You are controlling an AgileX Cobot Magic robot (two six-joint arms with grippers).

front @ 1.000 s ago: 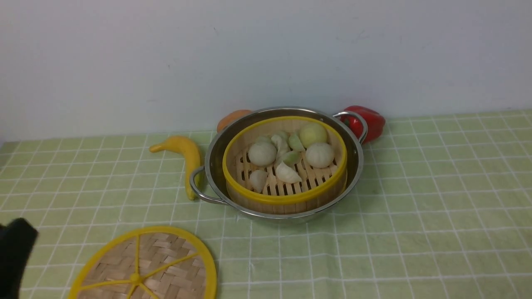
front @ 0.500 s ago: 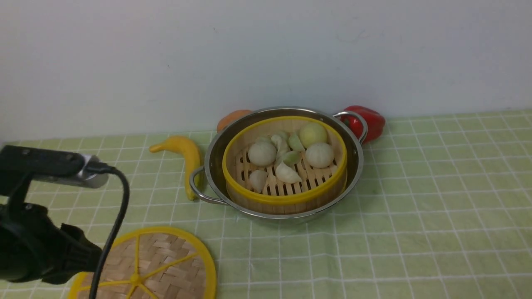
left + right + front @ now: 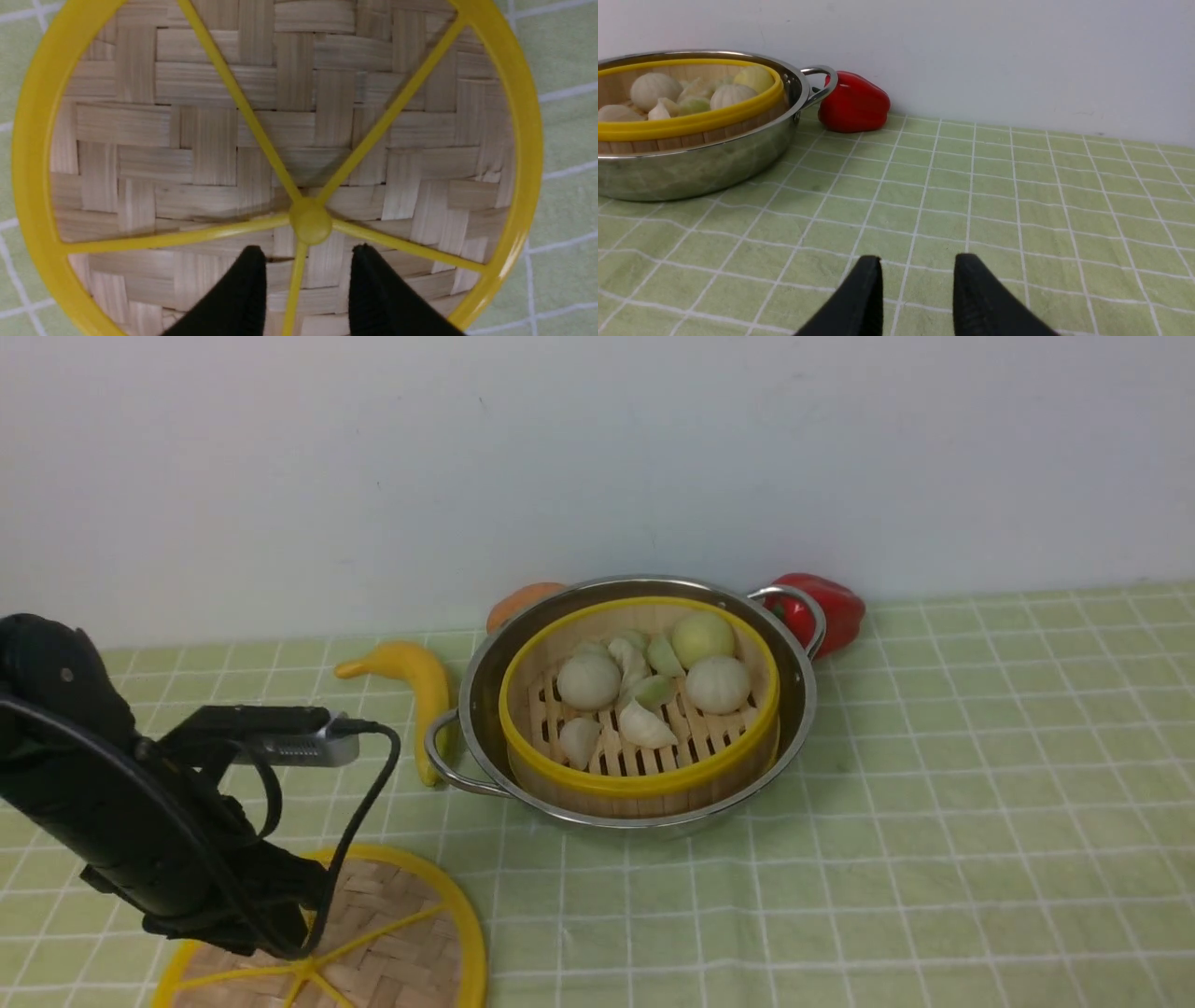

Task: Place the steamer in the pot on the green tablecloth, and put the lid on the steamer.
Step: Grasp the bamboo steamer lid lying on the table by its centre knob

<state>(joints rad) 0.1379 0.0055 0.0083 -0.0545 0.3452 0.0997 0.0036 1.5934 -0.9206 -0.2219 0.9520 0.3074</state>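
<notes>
My gripper will lower the lid [image 3: 381, 952], and the lid will come to rest flat over the buns, because they sit down inside the steamer's yellow rim [image 3: 639, 785].
The steamer [image 3: 644, 775], holding several buns and dumplings, sits inside the pot [image 3: 485, 686] on the green tablecloth [image 3: 934, 803]; both also show in the right wrist view, the steamer [image 3: 691, 123] and the pot [image 3: 691, 172]. The lid [image 3: 411, 933] lies flat on the cloth at the front left. In the left wrist view my left gripper [image 3: 306, 249] hangs open just above the lid [image 3: 210, 140], its fingertips either side of a spoke beside the centre knob [image 3: 310, 221]. My right gripper [image 3: 916, 259] is open and empty over bare cloth, right of the pot.
A yellow banana [image 3: 420, 686] lies left of the pot. A red pepper [image 3: 831, 607] and an orange object [image 3: 523, 602] sit behind it against the white wall. The left arm [image 3: 121, 812] covers the lid's left part.
The left arm has swung in from the left edge and moved over the lid. The pot, steamer and lid have not moved.
</notes>
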